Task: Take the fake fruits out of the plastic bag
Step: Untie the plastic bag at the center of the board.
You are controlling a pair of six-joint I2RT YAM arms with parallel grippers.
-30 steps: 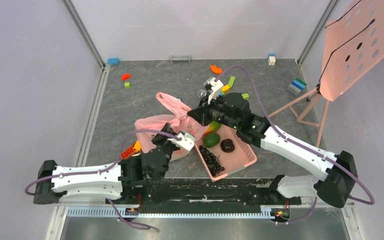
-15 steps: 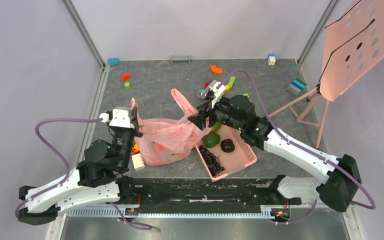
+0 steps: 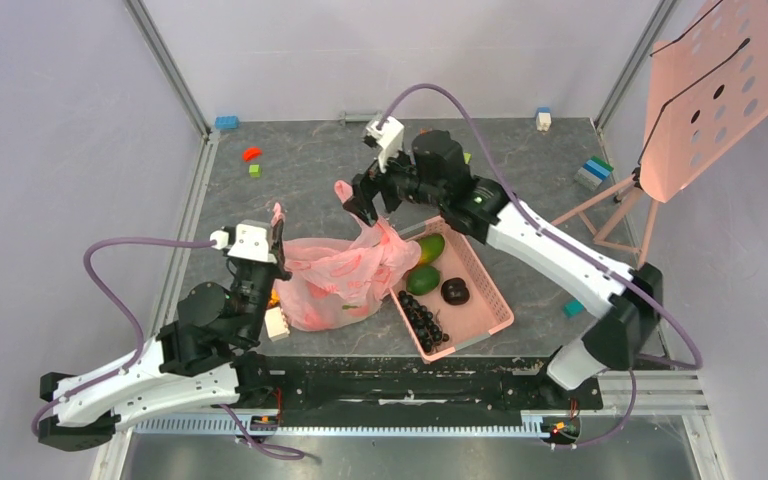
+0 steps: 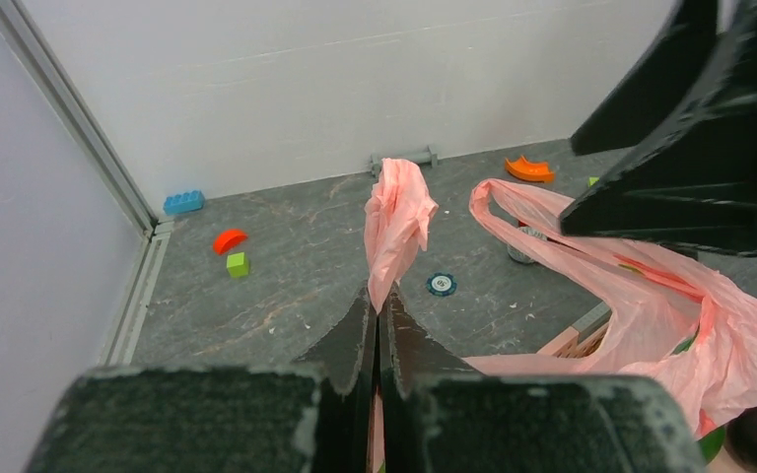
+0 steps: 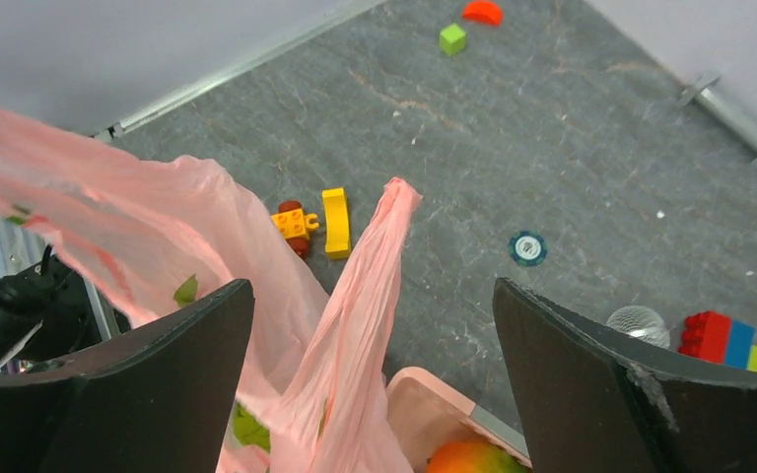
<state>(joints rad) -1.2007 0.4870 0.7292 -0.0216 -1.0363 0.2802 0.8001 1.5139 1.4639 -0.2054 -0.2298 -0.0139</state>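
Observation:
The bag's body (image 3: 328,300) lies closer to the robot than the bag's handles do, so the robot's right gripper should grab the bag's free handle (image 3: 343,190) and help the left gripper turn the bag's opening toward the robot.
The pink plastic bag (image 3: 340,278) lies crumpled at mid-table, its right side against the pink basket (image 3: 500,305). My left gripper (image 3: 278,228) is shut on the bag's left handle (image 4: 399,212) and holds it up; the pink film runs down between the closed fingers (image 4: 355,340). My right gripper (image 5: 373,288) stands wide open around the bag's right handle (image 5: 365,296) without touching it. In the top view the right gripper (image 3: 360,203) hovers over that handle (image 3: 345,190). The fake fruits lie in the open basket; only leaf prints show through the bag.
The basket holds a mango (image 3: 430,247), a green fruit (image 3: 422,280), a dark fruit (image 3: 454,291) and black grapes (image 3: 422,322). Toy bricks lie scattered: yellow brick (image 5: 335,222), green cube (image 3: 254,170). A poker chip (image 4: 440,284) lies on the floor. A pink perforated stand (image 3: 720,80) is at the right.
The right gripper opened and moved slightly up, back and left, around the right handle. The left gripper swung left with the left handle, stretching the bag, then held still.

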